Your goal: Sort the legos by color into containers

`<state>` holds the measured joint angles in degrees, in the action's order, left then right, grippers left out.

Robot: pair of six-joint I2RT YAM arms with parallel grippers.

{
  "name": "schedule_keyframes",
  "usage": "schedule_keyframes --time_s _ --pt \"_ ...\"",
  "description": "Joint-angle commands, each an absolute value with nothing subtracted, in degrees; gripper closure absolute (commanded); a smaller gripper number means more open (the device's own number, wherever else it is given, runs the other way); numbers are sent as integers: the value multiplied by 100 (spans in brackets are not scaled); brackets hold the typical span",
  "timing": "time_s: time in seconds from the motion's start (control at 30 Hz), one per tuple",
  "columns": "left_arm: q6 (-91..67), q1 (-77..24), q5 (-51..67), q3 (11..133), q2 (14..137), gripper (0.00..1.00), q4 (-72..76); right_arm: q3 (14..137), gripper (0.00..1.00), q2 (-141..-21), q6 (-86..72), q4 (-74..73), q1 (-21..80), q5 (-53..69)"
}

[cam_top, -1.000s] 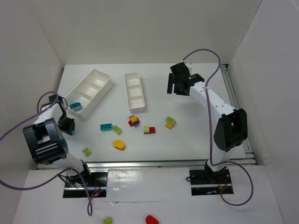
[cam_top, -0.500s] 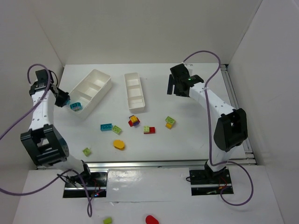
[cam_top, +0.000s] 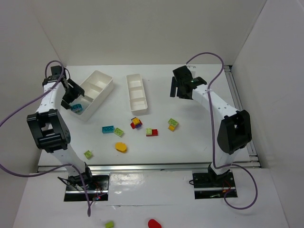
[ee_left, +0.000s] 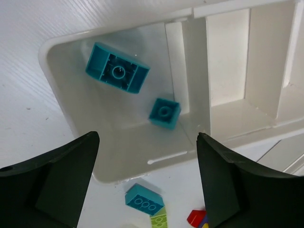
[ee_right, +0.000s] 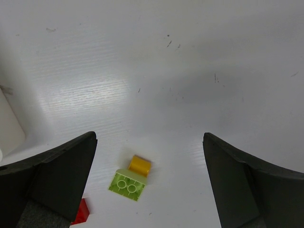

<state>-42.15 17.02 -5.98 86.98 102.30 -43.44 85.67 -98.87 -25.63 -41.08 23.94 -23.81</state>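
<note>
The green brick is only off the cyan brick's short end [cam_top: 113, 129], so my left gripper keeps going until its open fingers are on both sides of the free long sides [cam_top: 108, 129].
My left gripper [cam_top: 71, 97] hangs open over the near end compartment of the wide white container [cam_top: 102, 78]. In the left wrist view its jaws [ee_left: 147, 138] stand wide apart with nothing between them, and two cyan legos, a larger [ee_left: 117, 73] and a small one [ee_left: 164, 113], lie in that compartment. My right gripper [cam_top: 180, 88] is open above bare table right of the narrow container [cam_top: 135, 76]. A green-and-yellow lego [ee_right: 128, 180] lies below its jaws [ee_right: 149, 140]. Loose on the table are a cyan brick [cam_top: 108, 128], a green brick [cam_top: 118, 131], a red-yellow-purple clump [cam_top: 136, 123] and a green-red pair [cam_top: 151, 132].
A yellow disc [cam_top: 120, 147] and a lone green brick [cam_top: 88, 154] lie near the table's front edge. White walls close in the table on the left, back and right. The wide container's other compartments [ee_left: 228, 57] show nothing inside.
My left arm swung from the near left corner up to the wide container's end compartment and its jaws opened. The right arm has not moved.
</note>
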Motion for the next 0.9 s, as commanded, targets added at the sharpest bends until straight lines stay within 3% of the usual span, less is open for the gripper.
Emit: schedule_keyframes --time_s 0.0,0.17,0.3,0.37,0.47,0.6,0.87 --pt "-3781 1504 -467 8851 9687 8 -4588 8517 0 -9932 -2514 -3832 2364 -2487" --pt "-3278 575 -272 7508 8598 14 -4780 8411 0 -9993 -2514 -3691 2312 -2426" --pt "-3436 -103 -483 6725 8358 1 -4781 8464 0 -10046 -2514 -3691 2312 -2373" --pt "-3725 -158 -317 6444 8358 1 -4729 8464 0 -9994 -2514 -3691 2312 -2320" --pt "-4217 -220 -185 6162 8358 5 -4728 8394 0 -9923 -2514 -3691 2312 -2320" --pt "-4666 -325 -298 5977 8472 0 -4729 8279 0 -9792 -2514 -3691 2312 -2382" --pt "-5877 -650 -220 5906 9096 0 -4464 8297 0 -9738 -2461 -3762 2312 -2382"
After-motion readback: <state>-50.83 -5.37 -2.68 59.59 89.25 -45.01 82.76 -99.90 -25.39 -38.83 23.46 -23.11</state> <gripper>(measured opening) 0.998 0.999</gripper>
